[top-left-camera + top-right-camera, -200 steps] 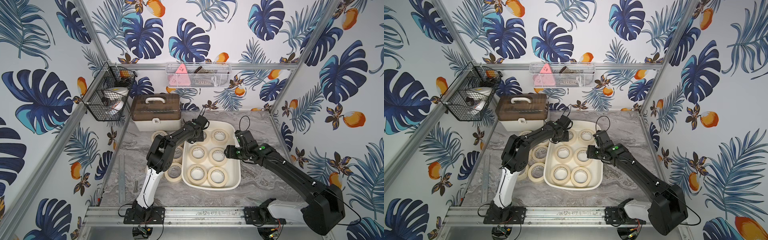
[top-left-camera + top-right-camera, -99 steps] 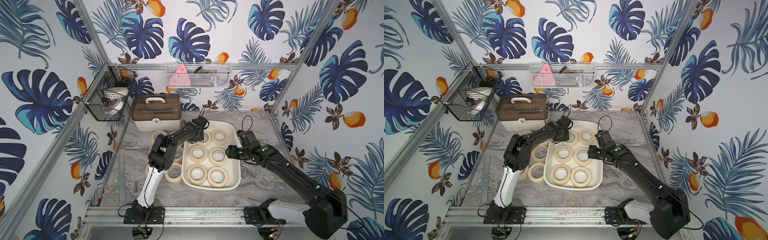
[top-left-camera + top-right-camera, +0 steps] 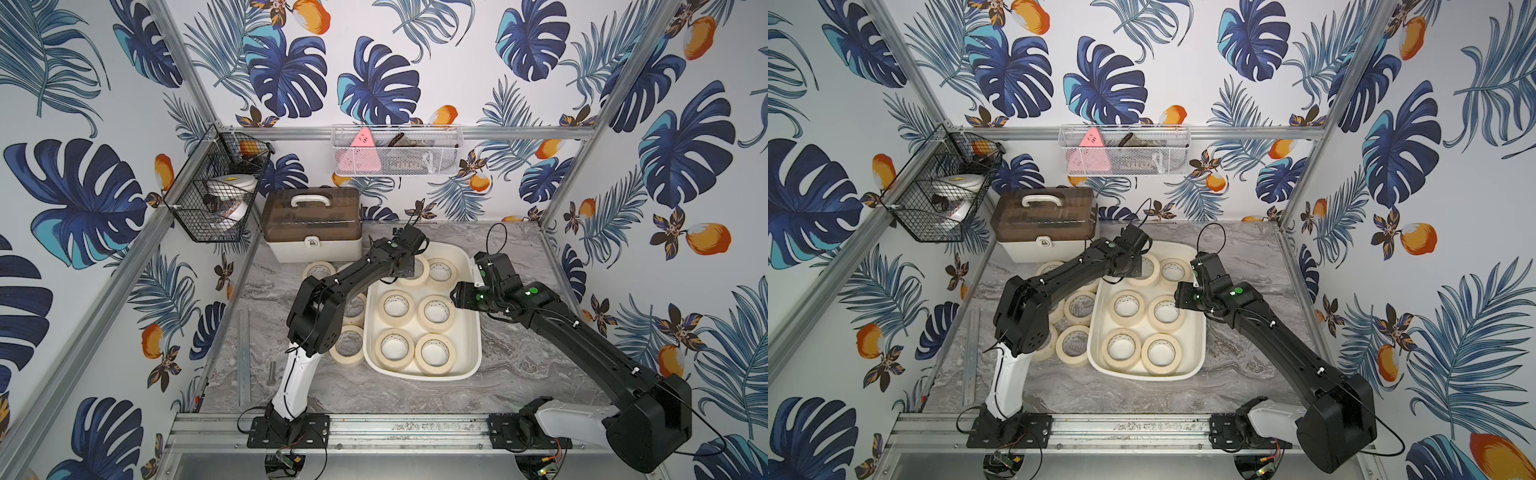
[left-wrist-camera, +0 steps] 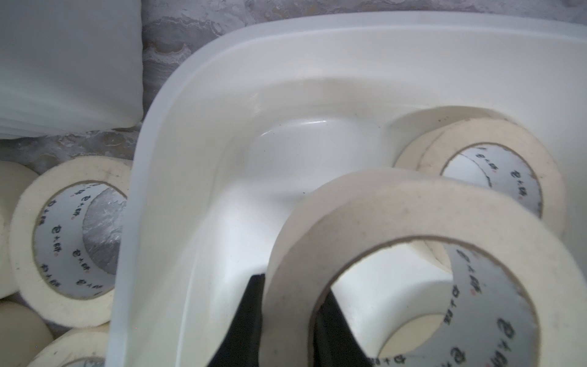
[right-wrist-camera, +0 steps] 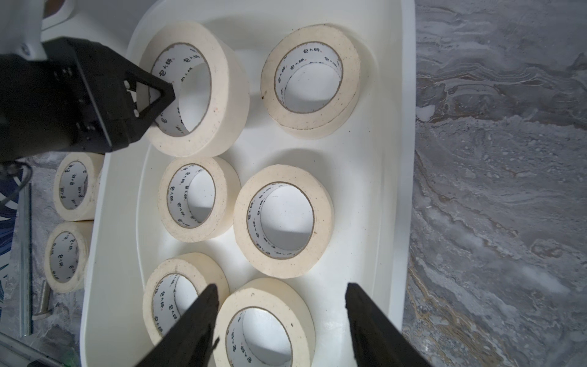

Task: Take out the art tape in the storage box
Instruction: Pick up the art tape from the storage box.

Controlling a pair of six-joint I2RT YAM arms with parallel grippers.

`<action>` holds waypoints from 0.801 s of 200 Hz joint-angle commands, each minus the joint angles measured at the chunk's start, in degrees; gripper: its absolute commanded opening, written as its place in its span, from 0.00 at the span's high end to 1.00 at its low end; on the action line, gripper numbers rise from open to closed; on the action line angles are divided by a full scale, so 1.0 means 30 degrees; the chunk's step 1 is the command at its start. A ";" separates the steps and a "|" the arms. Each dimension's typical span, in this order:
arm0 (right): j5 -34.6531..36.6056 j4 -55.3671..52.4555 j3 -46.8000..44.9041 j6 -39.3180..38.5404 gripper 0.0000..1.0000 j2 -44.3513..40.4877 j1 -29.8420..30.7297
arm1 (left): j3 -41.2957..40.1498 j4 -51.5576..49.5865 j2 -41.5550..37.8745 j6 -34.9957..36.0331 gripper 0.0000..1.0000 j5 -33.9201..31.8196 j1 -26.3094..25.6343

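Tape rolls crowd the marble on my left gripper's side, so next my left gripper passes its roll to my right gripper for the clear marble across the box.
The storage box is a shallow cream-white tub in the middle of the marble table. Several rolls of art tape lie flat in it. My left gripper is shut on the wall of the roll lifted up from the box's far left corner. One finger is outside the ring and the other inside. My right gripper hangs open above the box's right side, over a roll, holding nothing.
More tape rolls lie on the table left of the box. A white case with a brown lid stands behind them. A black wire basket and a white mesh basket hang on the walls. A metal rail lies left.
My left gripper has closed on the wall of the far-left roll. The right arm has barely shifted and its jaws stay open.
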 commanded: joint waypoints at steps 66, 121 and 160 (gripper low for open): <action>-0.0329 0.2110 0.1280 -0.0105 0.39 0.1184 -0.0505 | 0.2314 -0.2368 -0.0960 0.0761 1.00 0.0209 -0.3013; 0.1044 0.2133 0.1410 -0.0654 0.43 0.1610 -0.0950 | 0.4369 -0.3138 -0.0147 0.0147 0.97 0.0378 -0.4416; 0.1891 0.1985 0.2024 -0.1322 0.57 0.1886 -0.1206 | 0.4987 -0.3223 -0.0079 0.0230 0.96 0.0182 -0.4766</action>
